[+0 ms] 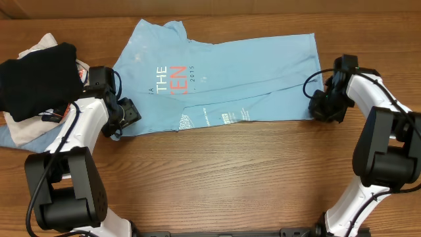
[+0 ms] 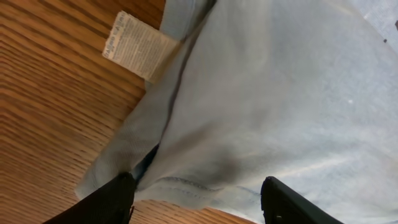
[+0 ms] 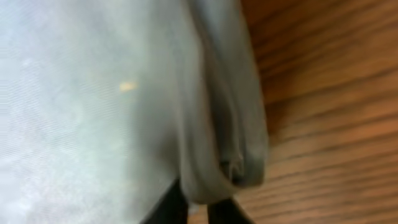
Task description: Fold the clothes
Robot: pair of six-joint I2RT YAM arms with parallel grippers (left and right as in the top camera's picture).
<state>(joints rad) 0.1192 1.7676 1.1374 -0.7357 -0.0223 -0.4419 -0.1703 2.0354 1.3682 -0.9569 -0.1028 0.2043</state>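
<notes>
The shirt's near corner (image 2: 107, 169) pokes out beyond one finger of the robot's open left gripper, so the left gripper should move back, shift over and pinch the corner's tip (image 2: 83, 189).
The clothes, a light sky-blue T-shirt (image 1: 230, 72) with red and white chest lettering, lie partly folded across the back of the table, the near side turned over part of the lettering. My left gripper (image 1: 123, 117) is at the shirt's near left corner. In the left wrist view it (image 2: 199, 202) is open, its dark fingers (image 2: 115, 200) straddling the stitched hem of the shirt (image 2: 280, 93), with a white care label (image 2: 134, 45) showing beyond. My right gripper (image 1: 320, 105) is at the near right corner. The right wrist view shows it (image 3: 199, 205) shut on a bunched fold of the shirt's edge (image 3: 230, 143).
A black folded garment (image 1: 36, 76) lies on a pile of beige cloth (image 1: 41, 45) and blue cloth (image 1: 13, 135) at the far left, just behind my left arm. Bare wooden table (image 1: 230, 178) stretches in front of the shirt.
</notes>
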